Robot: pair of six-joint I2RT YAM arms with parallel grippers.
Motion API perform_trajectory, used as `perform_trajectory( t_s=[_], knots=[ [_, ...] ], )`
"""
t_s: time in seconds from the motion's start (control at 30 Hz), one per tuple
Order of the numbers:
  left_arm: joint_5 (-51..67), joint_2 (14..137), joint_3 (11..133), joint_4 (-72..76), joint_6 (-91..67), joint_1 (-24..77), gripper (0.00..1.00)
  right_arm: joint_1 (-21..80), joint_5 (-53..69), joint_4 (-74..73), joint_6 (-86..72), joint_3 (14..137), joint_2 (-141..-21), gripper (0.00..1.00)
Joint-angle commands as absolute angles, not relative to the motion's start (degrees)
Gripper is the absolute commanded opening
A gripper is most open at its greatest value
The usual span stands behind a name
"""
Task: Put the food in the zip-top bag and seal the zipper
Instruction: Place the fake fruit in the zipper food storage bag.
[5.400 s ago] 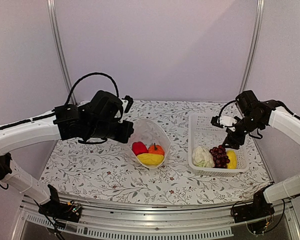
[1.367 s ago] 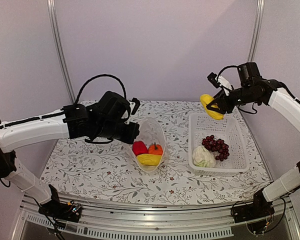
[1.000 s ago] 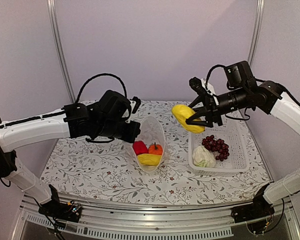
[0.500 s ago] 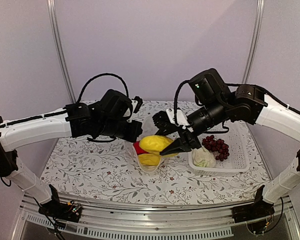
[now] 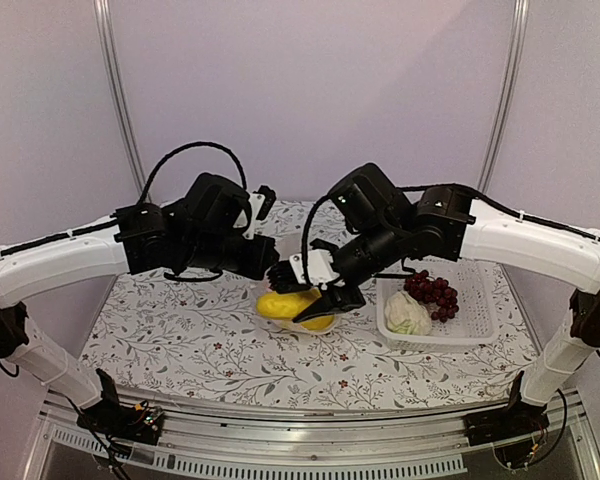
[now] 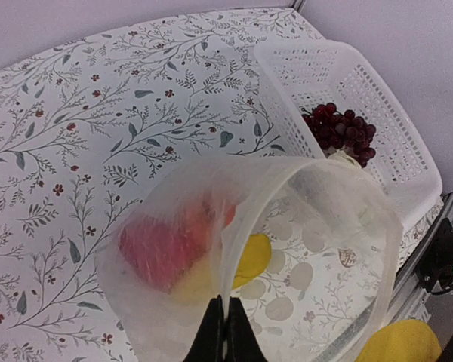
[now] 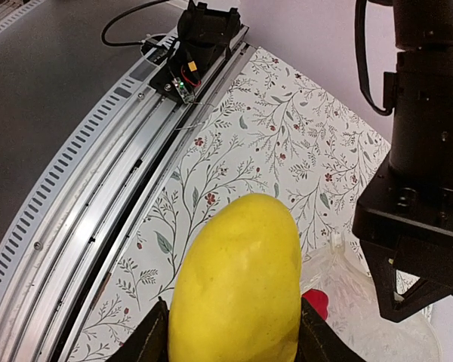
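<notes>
The bag's opening is wide open next to the held yellow piece [image 5: 283,304], so my right gripper should keep moving the piece inward until it hangs inside the bag's rim [image 6: 309,260].
The clear zip-top bag [image 6: 317,226] stands with its mouth open on the table. My left gripper [image 6: 225,323] is shut on its near rim and also shows in the top view [image 5: 270,268]. A red pepper [image 6: 166,241] and a yellow piece [image 6: 251,258] lie inside; the pumpkin shows through the bag. My right gripper [image 7: 234,341] is shut on a second yellow piece [image 7: 238,279], held at the bag's mouth [image 5: 280,304]. The grape bunch [image 5: 432,290] and white cauliflower [image 5: 407,315] lie in the basket. The zipper strip cannot be made out.
The white slotted basket [image 5: 480,300] stands at the right of the flowered table. My left arm's black wrist [image 7: 423,188] hangs close beside the held yellow piece. The metal rail [image 7: 98,196] runs along the table's near edge.
My right gripper has carried the yellow piece from the basket up and leftward to the bag's mouth. My left gripper has kept its hold on the bag's rim.
</notes>
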State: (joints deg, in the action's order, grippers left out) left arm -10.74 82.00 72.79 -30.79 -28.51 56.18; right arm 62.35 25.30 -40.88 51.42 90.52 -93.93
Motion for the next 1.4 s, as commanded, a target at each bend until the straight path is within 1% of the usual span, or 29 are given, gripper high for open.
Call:
perform_trajectory(
  t_s=[0.0, 0.17, 0.4, 0.8, 1.0, 1.1, 1.2, 1.37],
  knots=[
    [-9.08, 80.10, 71.38, -29.91, -28.90, 54.85, 0.00, 62.66, 23.96, -37.81, 54.20, 89.11, -95.54, 0.46],
    [-8.79, 79.64, 70.72, -29.97, -29.46, 54.76, 0.00, 62.19, 21.51, -35.45, 54.51, 87.74, -96.28, 0.46],
    [-8.56, 79.10, 70.24, -29.98, -29.67, 54.76, 0.00, 58.99, 23.07, -33.59, 51.71, 86.83, -95.54, 0.46],
    [-8.66, 77.96, 68.88, -29.15, -29.93, 54.70, 0.00, 57.57, 13.66, -27.65, 47.87, 83.31, -96.02, 0.47],
    [-8.25, 78.05, 68.81, -28.78, -29.88, 54.66, 0.00, 57.39, 8.05, -25.10, 46.41, 84.11, -97.81, 0.55],
    [-8.31, 78.00, 68.93, -28.70, -29.71, 54.58, 0.00, 57.39, 4.49, -25.05, 45.33, 85.57, -99.20, 0.69],
    [-8.27, 77.94, 68.91, -28.61, -29.62, 54.49, 0.00, 57.39, 2.34, -25.27, 44.42, 86.15, -99.37, 0.78],
    [-8.11, 78.13, 68.77, -28.49, -29.71, 54.34, 0.00, 57.48, 7.03, -31.17, 42.49, 87.96, -97.03, 0.79]
  ],
)
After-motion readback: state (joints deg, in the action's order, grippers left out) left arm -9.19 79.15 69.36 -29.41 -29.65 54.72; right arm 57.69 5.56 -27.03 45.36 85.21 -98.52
